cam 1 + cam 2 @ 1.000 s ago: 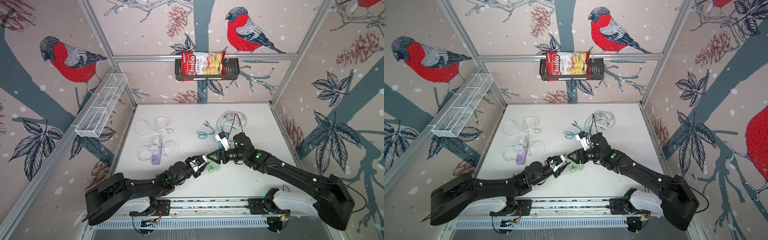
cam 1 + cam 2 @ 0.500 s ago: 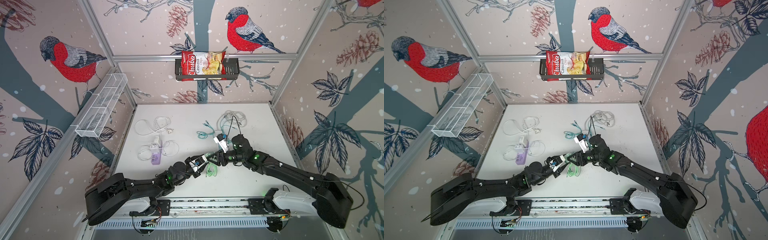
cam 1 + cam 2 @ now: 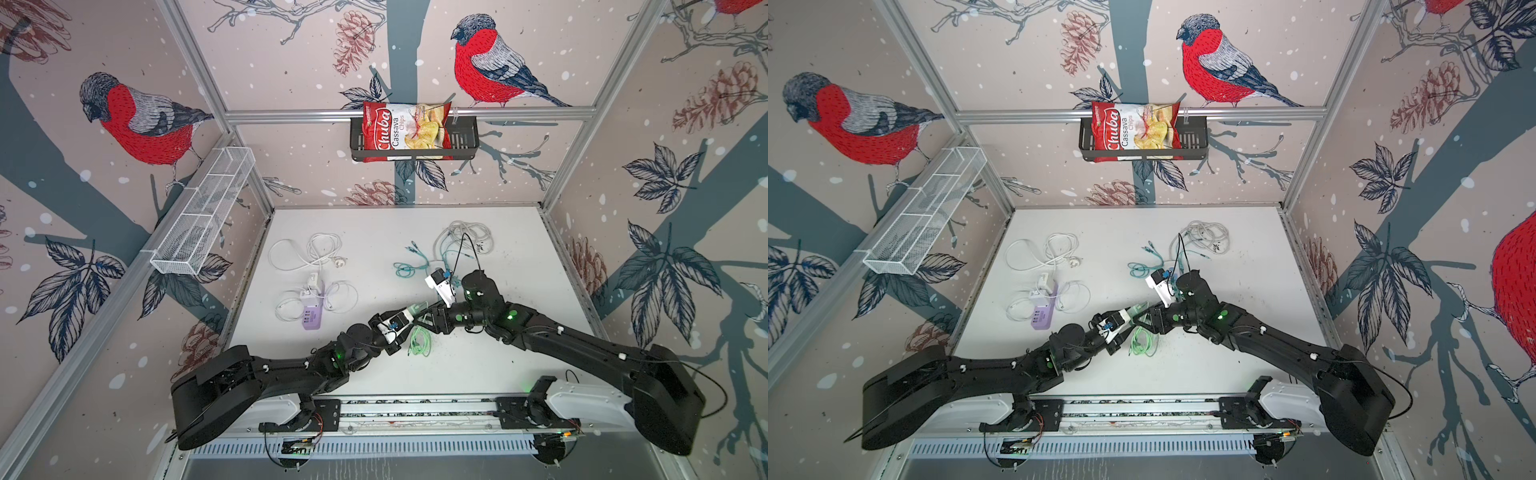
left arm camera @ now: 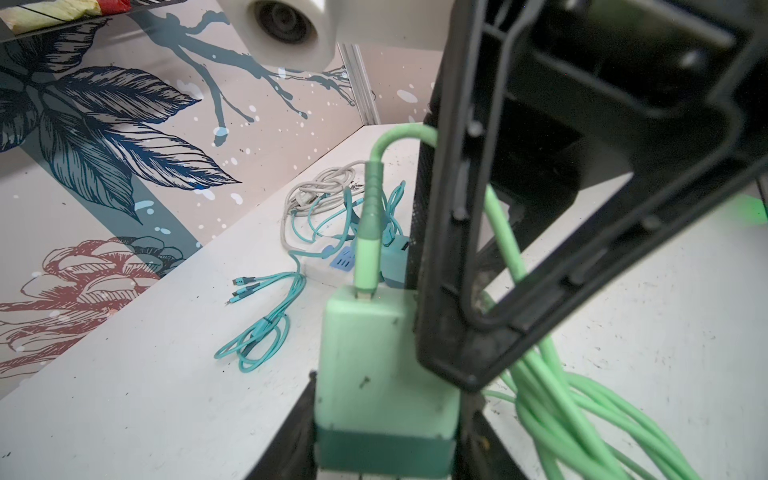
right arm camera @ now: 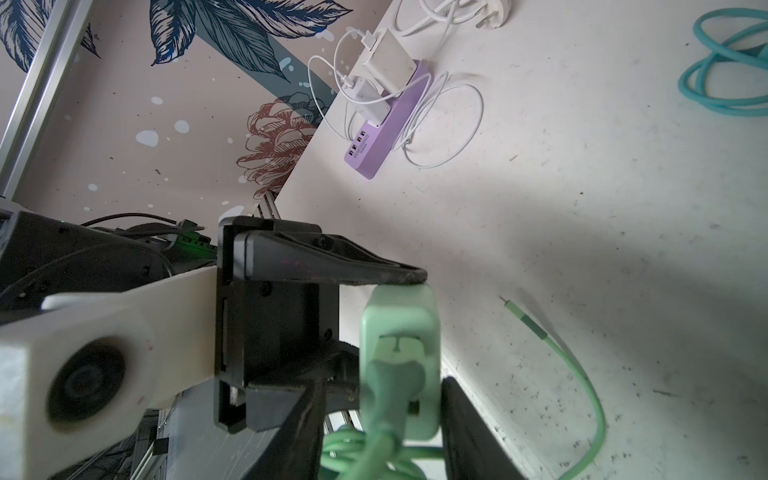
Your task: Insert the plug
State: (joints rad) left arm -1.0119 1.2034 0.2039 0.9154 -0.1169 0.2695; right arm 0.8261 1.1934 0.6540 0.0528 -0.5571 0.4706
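Observation:
My left gripper is covering the charger's prong end (image 4: 385, 454). My right gripper should therefore take the charger, so that my left gripper is free to take the white strip's grey cable (image 4: 285, 229).
The plug is a pale green charger (image 3: 419, 309) (image 3: 1138, 311) with a green cable (image 3: 419, 343) leaving one end. It is held well above the table. My left gripper (image 3: 409, 316) (image 4: 384, 415) is shut on its body (image 4: 374, 353). My right gripper (image 3: 426, 321) (image 5: 386, 415) has come in from the other side. Its fingers (image 5: 465, 415) close round the cable end of the charger (image 5: 399, 324). The cable's loose tip (image 5: 528, 320) lies on the table. Which socket the charger belongs in does not show.
A purple power strip (image 3: 311, 320) (image 5: 386, 129) with white chargers and white cables lies to the left. Teal cables (image 3: 411, 266) and a grey cable bundle (image 3: 465, 237) lie behind the grippers. A white strip holding a teal charger (image 4: 392, 257) sits beside them.
My right gripper moved left onto the green charger and its jaws narrowed around it. The left gripper kept its hold and barely moved.

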